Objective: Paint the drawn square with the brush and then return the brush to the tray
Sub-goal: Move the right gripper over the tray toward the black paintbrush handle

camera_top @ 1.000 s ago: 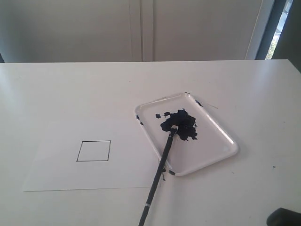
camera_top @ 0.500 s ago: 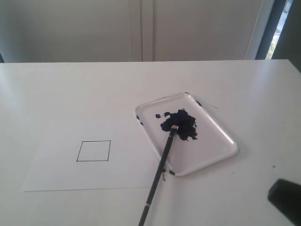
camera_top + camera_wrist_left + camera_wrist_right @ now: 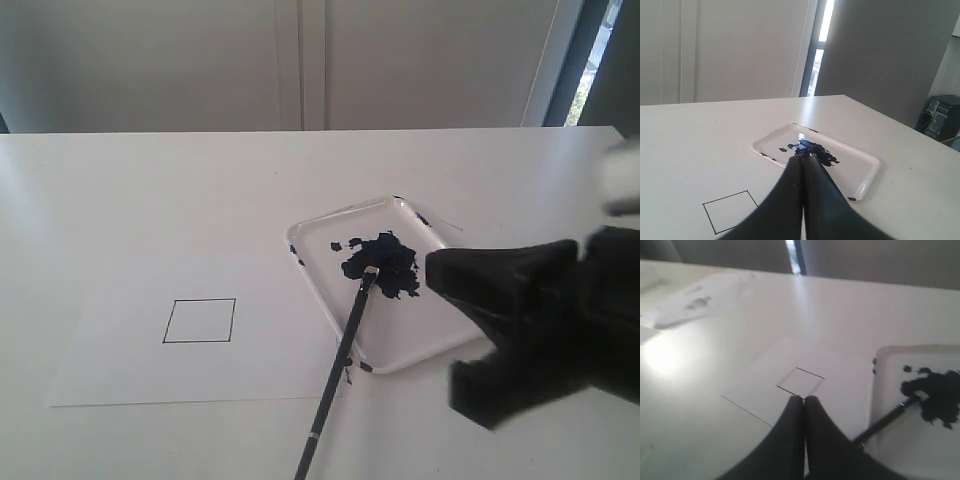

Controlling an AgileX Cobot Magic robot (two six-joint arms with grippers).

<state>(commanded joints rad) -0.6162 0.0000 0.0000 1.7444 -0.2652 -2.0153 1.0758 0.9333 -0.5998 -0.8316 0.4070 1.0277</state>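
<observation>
The brush's handle (image 3: pixel 328 391) sticks out freely past the tray's rim (image 3: pixel 345 350) with the bristles in the paint, so my right gripper should keep going toward the brush's handle until the gripper's fingers are on both sides of it.
The drawn square (image 3: pixel 199 320) is an empty black outline on the white paper sheet (image 3: pixel 130 375). To its right, the tray (image 3: pixel 345 210) holds a dark blue paint splotch (image 3: pixel 385 262). The brush (image 3: pixel 338 375) lies slanted, bristles in the splotch and handle over the tray's near rim onto the table. My right gripper (image 3: pixel 440 272), blurred, hangs over the tray's right side, apart from the brush. In the right wrist view the right gripper (image 3: pixel 803 399) is shut and empty, with the square (image 3: pixel 801 381) and brush (image 3: pixel 885 420) beyond. My left gripper (image 3: pixel 804 159) is shut and empty, short of the tray (image 3: pixel 870 175).
The white table (image 3: pixel 150 190) runs back to a pale wall. My right arm (image 3: pixel 570 330) covers the tray's right end and the table's near right corner. A dark window strip (image 3: pixel 575 60) stands at the far right.
My right arm has swept in from the lower right corner, up and left, and now looms over the tray's right side. Brush, tray and paper have not moved.
</observation>
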